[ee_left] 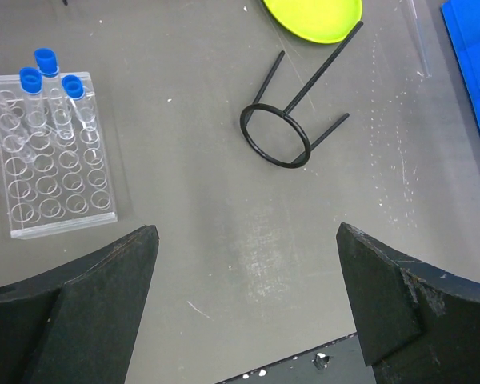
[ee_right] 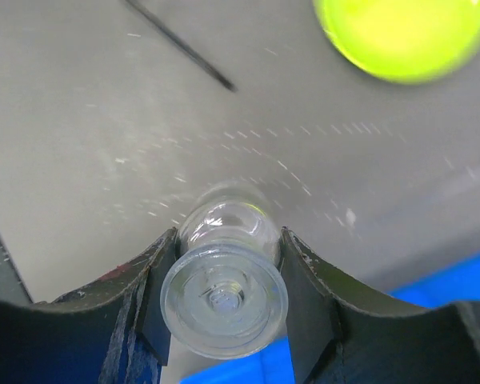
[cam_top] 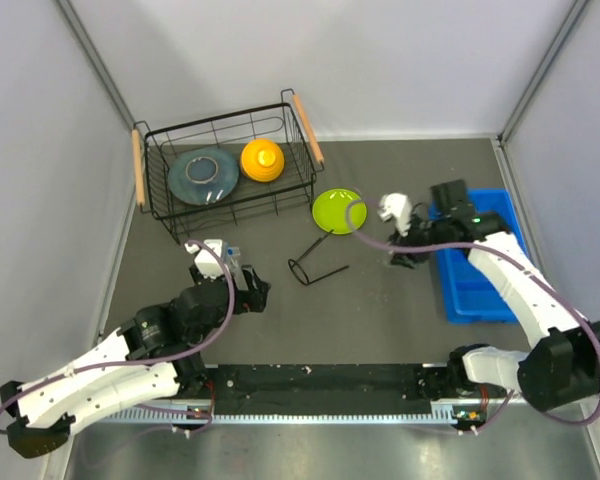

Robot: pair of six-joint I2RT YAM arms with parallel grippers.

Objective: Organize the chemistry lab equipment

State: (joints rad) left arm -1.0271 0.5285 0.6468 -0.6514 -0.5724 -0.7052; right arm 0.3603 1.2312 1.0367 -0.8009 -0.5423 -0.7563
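I should keep carrying the clear bottle, which is upright in my right gripper, until it stands inside the blue bin, which is open beside it.
My right gripper is shut on a small clear bottle with a round cap and holds it well above the table by the blue bin's left edge; in the top view the gripper hides the bottle. A clear plastic tube rack holds three blue-capped test tubes at its far end; it also shows in the top view. My left gripper is open and empty over bare table, right of the rack. A black wire ring with three straight legs lies mid-table. No crinkly packet shows.
A blue bin sits at the right. A lime-green plate lies behind the black ring. A black wire basket at the back left holds a grey plate and an orange bowl.
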